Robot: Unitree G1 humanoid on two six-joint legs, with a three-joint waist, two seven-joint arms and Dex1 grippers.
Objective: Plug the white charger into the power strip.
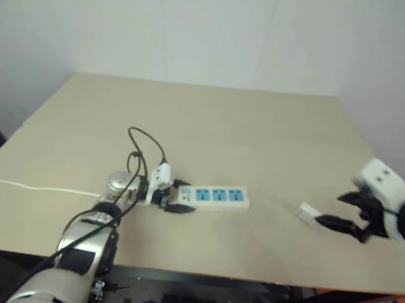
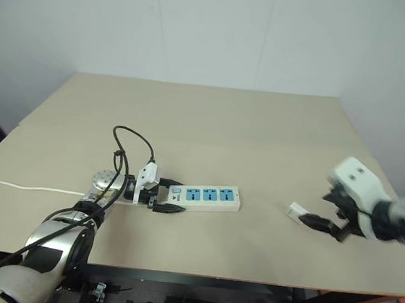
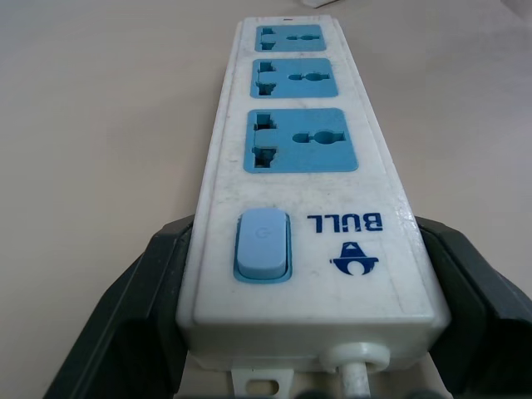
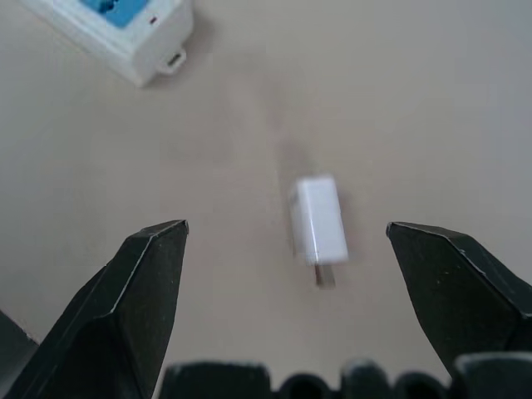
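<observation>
My gripper will push the prongs (image 4: 324,276) in, and the white charger (image 4: 320,220) will then stand upright on the power strip, because the prongs stick out from a narrow end of the charger.
The power strip (image 1: 216,195) lies flat on the tan table, its three blue socket panels (image 3: 303,141) facing up. My left gripper (image 1: 170,198) is shut on its switch end, one black finger (image 3: 137,307) against each long side. The white charger (image 4: 318,220) lies on its side on the table to the right of the strip, prongs toward my right gripper (image 4: 287,241). That gripper hovers just above and to the right of the charger (image 1: 308,214), open, with the charger between its spread fingertips and untouched.
The strip's thin white cord (image 1: 36,188) runs left along the table (image 1: 226,125) to its left edge. The table's front edge is close below both grippers. A pale wall stands behind the table. The strip's far end (image 4: 125,25) shows in the right wrist view.
</observation>
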